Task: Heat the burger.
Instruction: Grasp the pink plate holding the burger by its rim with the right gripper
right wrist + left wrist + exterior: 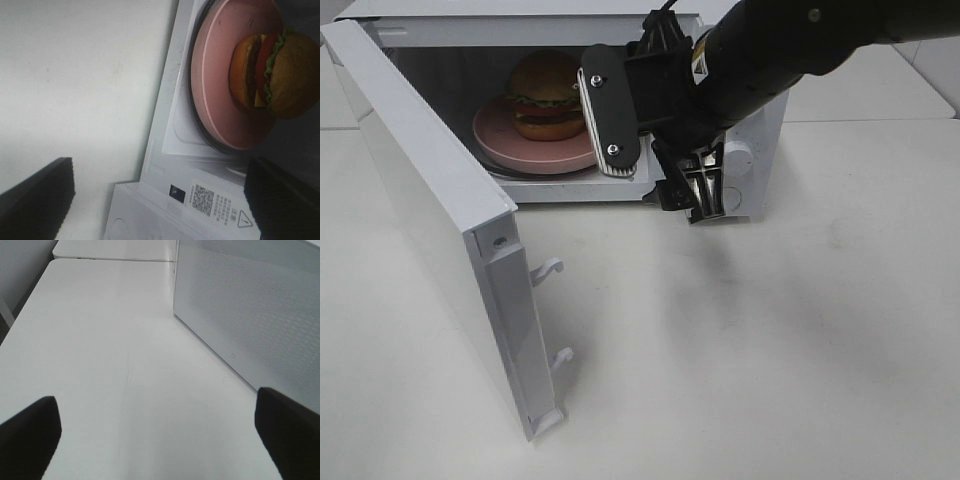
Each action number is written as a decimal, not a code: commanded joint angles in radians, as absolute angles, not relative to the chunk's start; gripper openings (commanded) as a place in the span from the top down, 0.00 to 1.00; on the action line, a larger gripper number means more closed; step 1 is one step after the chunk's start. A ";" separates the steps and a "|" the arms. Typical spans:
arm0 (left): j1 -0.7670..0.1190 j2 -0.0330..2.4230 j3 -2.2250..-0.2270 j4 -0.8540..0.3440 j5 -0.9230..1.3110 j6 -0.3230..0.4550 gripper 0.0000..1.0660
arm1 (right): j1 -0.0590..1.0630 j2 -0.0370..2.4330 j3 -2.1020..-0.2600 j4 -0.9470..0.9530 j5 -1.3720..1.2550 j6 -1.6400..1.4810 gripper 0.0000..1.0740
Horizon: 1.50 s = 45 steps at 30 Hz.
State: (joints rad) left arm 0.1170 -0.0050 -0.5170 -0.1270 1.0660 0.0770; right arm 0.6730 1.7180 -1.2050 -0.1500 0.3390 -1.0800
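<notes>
The pink plate's near rim [540, 168] is clear of the burger, so the robot's right gripper should keep going toward the plate [498, 132] until its fingers are on both sides of that rim.
The burger [545, 92] sits on a round pink plate [520, 145] inside the white microwave [755, 140], whose door [430, 200] stands wide open to the left. My right gripper [658, 158] hovers just outside the microwave's opening, open and empty, a short way from the plate. The right wrist view shows the burger [272, 70] on the plate [215, 75] beyond the open right gripper [159, 200]. My left gripper [159, 435] is open over bare table, with nothing between its fingers. It is out of the high view.
The open door [250, 305] with its dotted panel stands close beside the left gripper. Two white latch hooks [552, 268] stick out of the door's edge. The control knob [737, 157] is at the microwave's right, partly behind the right arm. White table [770, 350] lies in front.
</notes>
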 commanded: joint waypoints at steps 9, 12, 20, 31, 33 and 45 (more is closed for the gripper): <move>0.120 -0.024 -0.516 -0.132 1.069 0.072 0.08 | 0.678 1.841 -1.322 -0.153 0.325 -1.038 0.16; 0.120 -0.024 -0.516 -0.132 1.069 0.072 0.08 | 0.678 1.875 -1.349 -0.153 0.325 -1.038 0.16; 0.120 -0.024 -0.516 -0.132 1.069 0.072 0.08 | 0.678 1.970 -1.439 -0.153 0.331 -1.034 0.17; 0.120 -0.024 -0.516 -0.132 1.069 0.072 0.08 | 0.678 2.076 -1.560 -0.153 0.341 -0.995 0.18; 0.120 -0.024 -0.516 -0.132 1.069 0.072 0.08 | 0.678 2.102 -1.586 -0.153 0.349 -0.985 0.19; 0.120 -0.024 -0.516 -0.132 1.069 0.072 0.08 | 0.678 2.220 -1.718 -0.153 0.371 -0.966 0.20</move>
State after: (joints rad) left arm 0.1170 -0.0050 -0.5170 -0.1270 1.0660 0.0770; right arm 0.6750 2.2170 -1.7090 -0.1520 0.3610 -0.9780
